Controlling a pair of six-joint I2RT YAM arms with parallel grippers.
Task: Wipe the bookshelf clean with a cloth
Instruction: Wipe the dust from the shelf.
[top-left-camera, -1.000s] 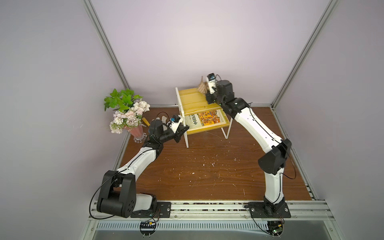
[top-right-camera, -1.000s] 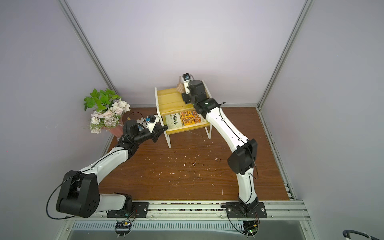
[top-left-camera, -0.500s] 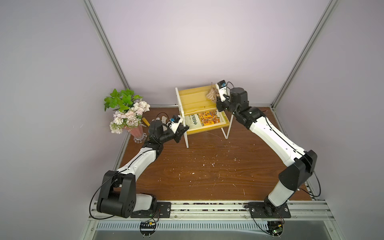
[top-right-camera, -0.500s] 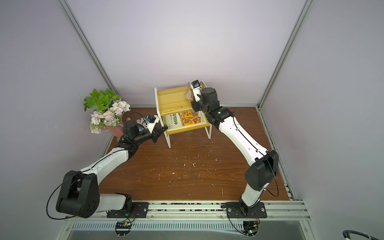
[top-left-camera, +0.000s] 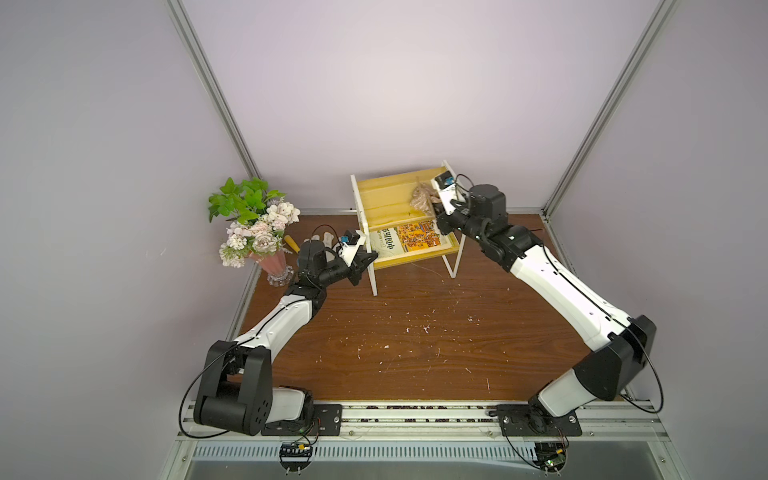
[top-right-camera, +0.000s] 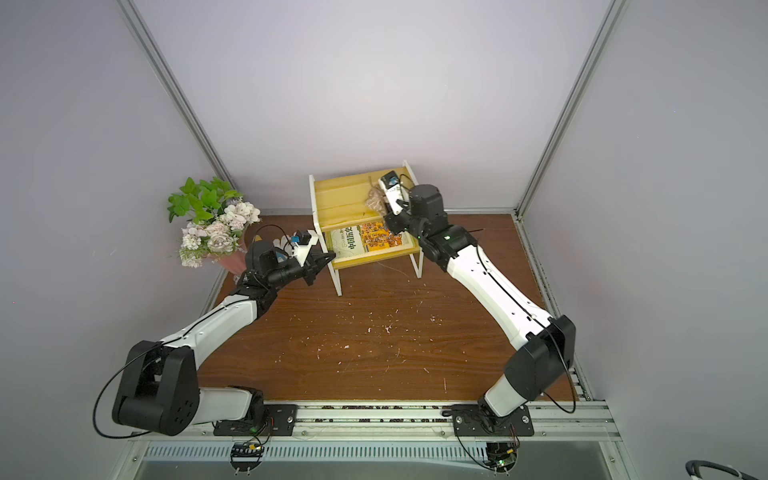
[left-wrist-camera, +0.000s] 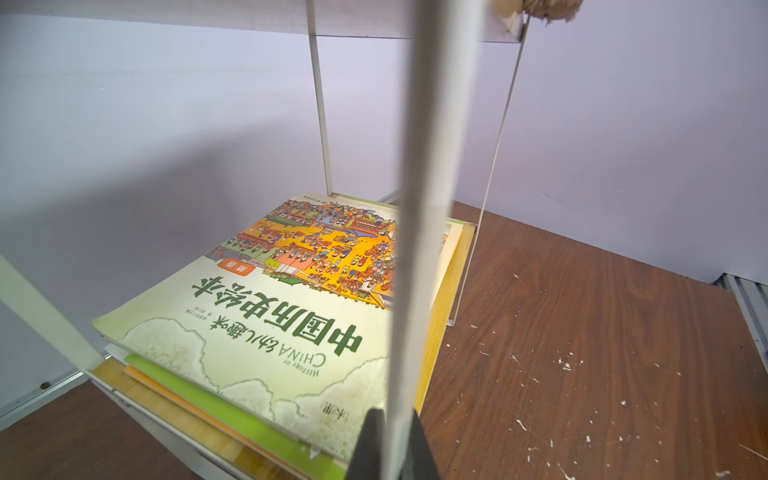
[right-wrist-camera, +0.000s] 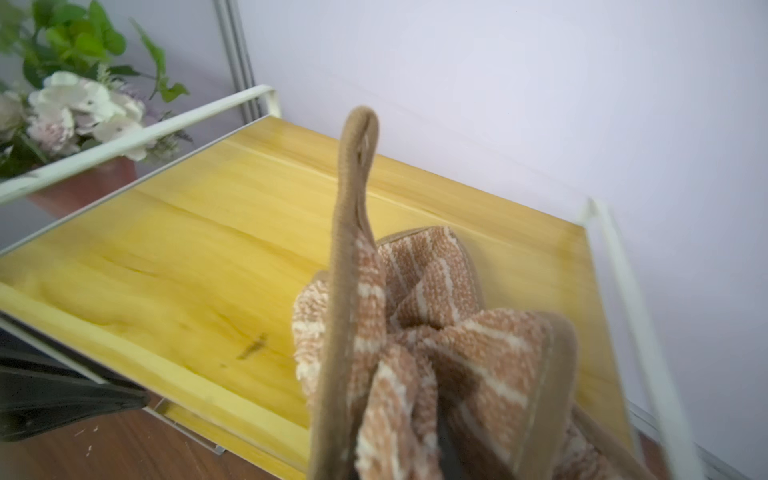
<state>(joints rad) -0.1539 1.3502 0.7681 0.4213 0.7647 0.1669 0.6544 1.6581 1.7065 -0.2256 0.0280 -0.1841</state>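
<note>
The robot's right gripper has the cloth at one end of the top board (top-left-camera: 423, 198), so the robot should pass the cloth to its left gripper to wipe the opposite end (top-left-camera: 371, 197).
The bookshelf (top-left-camera: 386, 195) (top-right-camera: 340, 195) stands at the back of the table, a white frame with two yellow boards. My left gripper (top-left-camera: 370, 261) (top-right-camera: 328, 258) (left-wrist-camera: 392, 446) is shut on its front left leg, at the height of the lower board. The cloth (top-left-camera: 420, 198) (top-right-camera: 373, 200) (right-wrist-camera: 440, 328), tan with pale stripes, is bunched on the top board (right-wrist-camera: 199, 249) near its right end. My right gripper (top-left-camera: 433, 201) (top-right-camera: 385, 205) (right-wrist-camera: 415, 457) is shut on it from the right, and the cloth hides most of its fingers.
A stack of books (top-left-camera: 409, 240) (left-wrist-camera: 266, 316) lies on the lower board. A vase of flowers (top-left-camera: 253, 226) stands at the back left, with a white glove (top-left-camera: 326, 237) beside it. Pale crumbs (top-left-camera: 415, 328) dot the brown table.
My right gripper has carried the cloth along the top board to the right and a little forward, and its elbow has swung out to the right. The left arm has not moved.
</note>
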